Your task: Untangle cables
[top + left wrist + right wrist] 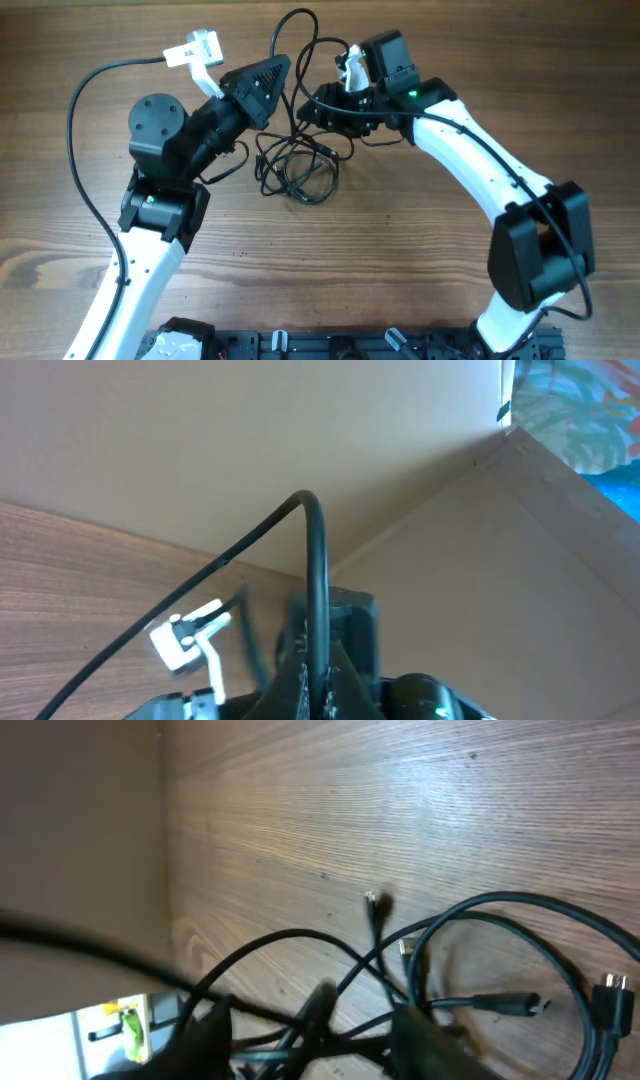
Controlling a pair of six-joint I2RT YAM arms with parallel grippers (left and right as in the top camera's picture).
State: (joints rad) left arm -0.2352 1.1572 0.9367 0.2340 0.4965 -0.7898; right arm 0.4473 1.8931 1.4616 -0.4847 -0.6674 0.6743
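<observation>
Next, my left gripper moves to the left and takes the tangle (312,160) along while my right gripper moves away to the right without any strands, because the cord in my left gripper still goes into the tangle (294,132).
The cables (296,172) lie as a loose dark tangle of thin black cords on the wooden table between the two arms. One cord loops up from it to the far edge (300,14). My left gripper (270,75) is shut on this cord; in the left wrist view the cord (313,550) rises from between the closed fingers (318,665) and bends left. My right gripper (308,104) reaches into the tangle from the right. Its fingers (320,1040) are spread, with several strands crossing between them. A cord loop (500,898) and a plug (505,1003) lie beyond.
A white camera with its own thick wire sits on the left arm at the far left; a similar one on the right arm shows in the left wrist view (185,640). A wall runs behind the table's far edge (250,565). The arm bases stand at the near edge.
</observation>
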